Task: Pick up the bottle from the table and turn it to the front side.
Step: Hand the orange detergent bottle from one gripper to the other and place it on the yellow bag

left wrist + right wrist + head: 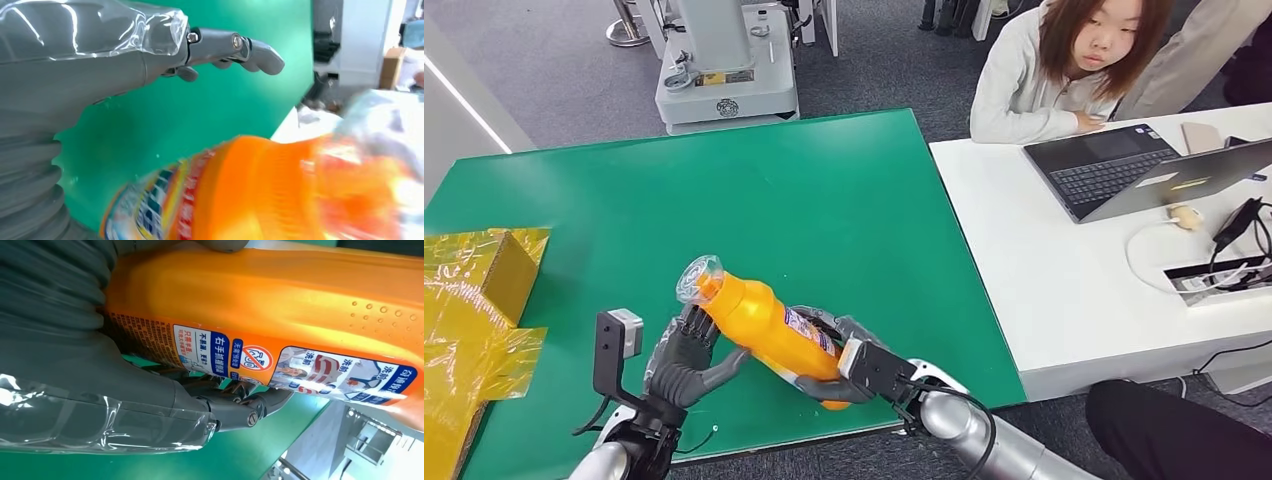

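Note:
The part of the label (809,330) facing up is narrow and has small print. So I expect the orange bottle (764,325) to show a larger, bolder label when I turn it over.
An orange bottle (762,322) with a clear cap (698,278) hangs tilted above the near edge of the green table (804,190), cap pointing up and to the left. My right hand (836,372) grips its lower end, fingers wrapped around the body just under the label strip (280,367). The bottle (280,300) lies across my right hand (100,390). My left hand (686,358) stands beside the bottle's shoulder, fingers spread and raised, with the thumb reaching toward the body. Seen from the left wrist, my left hand (125,65) is stretched out above the blurred bottle (260,190).
A yellow box with crumpled yellow film (479,290) lies at the table's left edge. On the right stands a white table (1044,270) with a laptop (1114,170) and cables, where a person (1064,70) sits. A wheeled machine base (724,80) stands behind the green table.

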You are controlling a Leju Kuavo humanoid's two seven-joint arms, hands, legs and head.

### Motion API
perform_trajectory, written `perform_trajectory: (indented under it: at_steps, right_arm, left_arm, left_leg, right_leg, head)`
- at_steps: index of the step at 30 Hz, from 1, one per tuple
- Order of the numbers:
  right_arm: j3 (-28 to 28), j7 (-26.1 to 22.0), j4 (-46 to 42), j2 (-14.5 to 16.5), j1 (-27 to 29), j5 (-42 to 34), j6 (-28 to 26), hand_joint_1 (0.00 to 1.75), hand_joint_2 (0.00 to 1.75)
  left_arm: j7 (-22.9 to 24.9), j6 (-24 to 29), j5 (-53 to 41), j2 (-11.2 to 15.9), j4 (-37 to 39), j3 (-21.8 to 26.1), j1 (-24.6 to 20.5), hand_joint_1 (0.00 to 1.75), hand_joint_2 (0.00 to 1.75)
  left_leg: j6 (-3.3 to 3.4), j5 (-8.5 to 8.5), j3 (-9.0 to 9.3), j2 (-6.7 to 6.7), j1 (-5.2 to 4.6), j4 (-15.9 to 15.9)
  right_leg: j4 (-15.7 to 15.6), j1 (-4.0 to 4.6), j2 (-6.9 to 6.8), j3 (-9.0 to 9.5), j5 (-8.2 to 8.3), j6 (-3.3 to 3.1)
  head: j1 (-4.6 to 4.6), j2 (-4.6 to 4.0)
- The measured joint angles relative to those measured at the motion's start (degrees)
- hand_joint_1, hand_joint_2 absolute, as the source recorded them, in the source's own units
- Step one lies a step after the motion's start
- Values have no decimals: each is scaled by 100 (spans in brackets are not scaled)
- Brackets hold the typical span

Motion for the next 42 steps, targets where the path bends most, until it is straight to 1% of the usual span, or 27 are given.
perform_trajectory:
  at_steps: [8, 13, 19, 24, 28, 31, 32, 34, 35, 37, 38, 41, 42]
  right_arm:
    - [-50, 19, 2, 0, 118, 68, 35, 175, 175]
    - [-81, 53, 6, 2, 137, 144, 35, 175, 175]
    - [-122, 58, 7, 4, 149, 172, 31, 175, 175]
    - [-159, 78, 5, 4, 211, 255, -24, 175, 175]
    - [-176, 87, -1, 4, 234, 322, -46, 175, 175]
    - [-178, 95, -16, 4, 248, 366, -89, 175, 175]
    - [-179, 101, -21, 4, 249, 368, -109, 175, 175]
    - [-187, 112, -26, 4, 249, 369, -131, 175, 175]
    - [-195, 116, -26, 4, 249, 369, -136, 175, 175]
    - [-215, 119, -25, 4, 249, 369, -137, 175, 175]
    - [-226, 120, -25, 4, 249, 369, -137, 175, 175]
    - [-253, 120, -24, 4, 248, 367, -135, 175, 175]
    - [-259, 120, -22, 4, 248, 364, -135, 175, 175]
  left_arm:
    - [163, -347, 511, 31, -463, 56, 29, 0, 175]
    - [167, -386, 643, -43, -523, -68, 12, 0, 175]
    - [62, -137, 473, -154, -502, -299, -99, 0, 175]
    - [-45, 130, 350, -243, -276, -494, -233, 0, 175]
    - [-282, 586, 28, -341, 32, -645, -357, 3, 175]
    - [-430, 838, -155, -415, 259, -739, -484, 26, 175]
    - [-449, 879, -179, -440, 328, -771, -524, 37, 175]
    - [-459, 901, -183, -489, 437, -825, -596, 52, 175]
    - [-458, 897, -173, -511, 474, -843, -624, 79, 175]
    - [-455, 887, -145, -551, 528, -871, -664, 125, 175]
    - [-451, 877, -128, -569, 549, -879, -680, 153, 175]
    - [-424, 848, -65, -608, 580, -889, -707, 174, 175]
    - [-410, 832, -31, -611, 582, -889, -710, 175, 175]
  left_leg:
    - [0, 0, 1, 0, 0, 0]
    - [0, 0, 2, 0, 0, 1]
    - [0, 0, 2, 0, -1, 1]
    - [0, 0, 2, 0, 0, 1]
    - [0, 0, 3, 0, 0, 1]
    - [0, 0, 3, 0, 0, 1]
    - [0, 0, 3, 0, 0, 1]
    - [0, 0, 2, 0, -1, 1]
    - [0, 0, 2, 0, -1, 1]
    - [0, 0, 2, 0, -1, 1]
    - [0, 0, 2, 0, -1, 1]
    - [0, 0, 1, 0, -1, 1]
    - [0, 0, 1, 0, -1, 1]
  right_leg:
    - [0, 0, 0, 0, 0, 0]
    - [-1, 0, 0, 1, 0, 0]
    - [-2, 0, 0, 1, 0, 0]
    - [-1, 0, 0, 0, 1, 0]
    - [-2, 0, 1, 0, 1, 0]
    - [-1, 0, 0, 1, 1, 0]
    - [-1, 0, 0, 1, 1, 0]
    - [-1, 0, 0, 1, 1, 0]
    - [-1, 0, 0, 1, 1, 0]
    - [-1, 0, 0, 1, 1, 0]
    - [-1, 0, 0, 1, 1, 0]
    - [-1, 0, 0, 1, 1, 0]
    - [-1, 0, 0, 1, 1, 0]
  head:
    - [0, 0]
    - [0, 0]
    - [0, 0]
    - [-1, 0]
    - [0, 0]
    - [1, 0]
    - [1, 0]
    - [1, 0]
    - [1, 0]
    - [1, 0]
    - [1, 0]
    - [0, 0]
    - [0, 0]
